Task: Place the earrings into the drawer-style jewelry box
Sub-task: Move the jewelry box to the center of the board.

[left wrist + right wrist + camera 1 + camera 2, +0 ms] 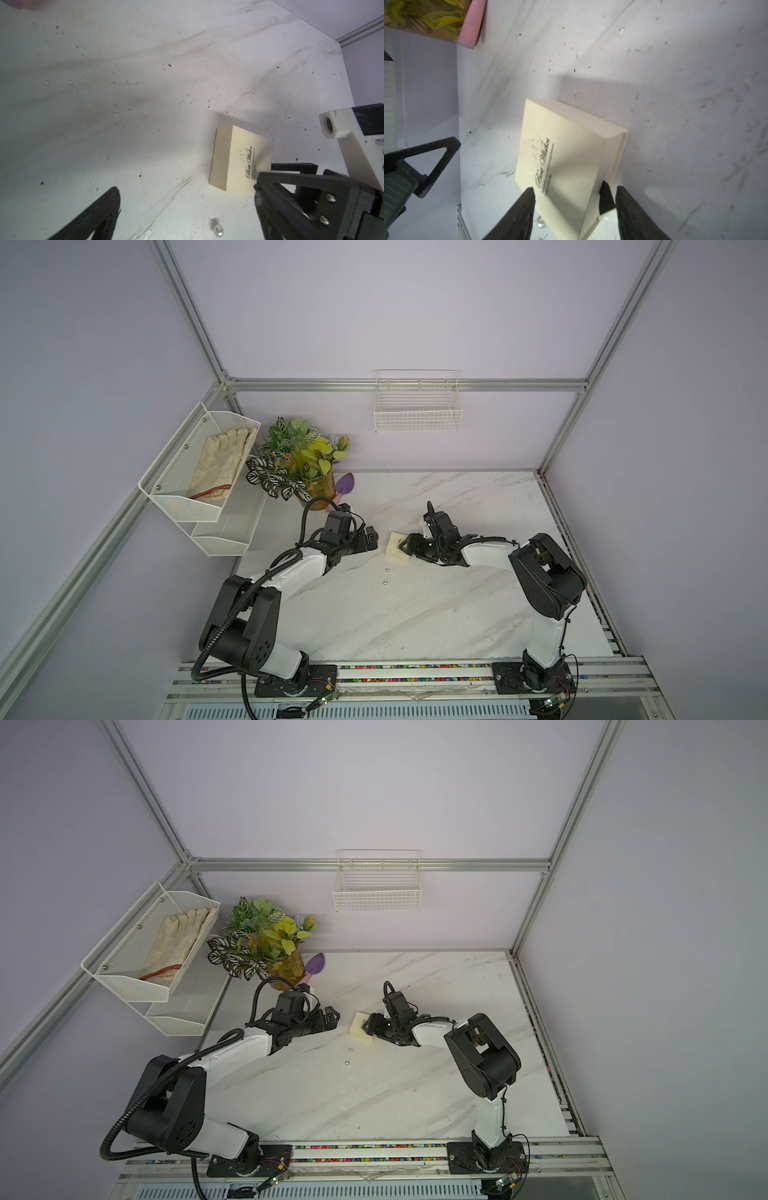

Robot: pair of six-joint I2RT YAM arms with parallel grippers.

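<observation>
I can see that the jewelry box is loose, with my right gripper at its pull tab (606,198). So I should clamp the box's opposite end (390,546) with my left gripper before I pull the tab.
The cream jewelry box (395,552) with dark script on its lid lies on the marble table between my two grippers in both top views. Two tiny pearly earrings (386,569) (384,582) lie on the table just in front of it. My right gripper (575,190) is open, its jaws either side of the box's near corner and dark pull tab (606,195), with a small gap at the tab. My left gripper (186,188) is wide open and holds nothing, a short way left of the box (239,160). One earring (218,230) lies on the table between its fingers.
A potted plant (299,464) and a purple trowel (345,485) stand at the back left. A white mesh shelf (166,485) holding a glove hangs on the left wall. A wire basket (417,418) hangs on the back wall.
</observation>
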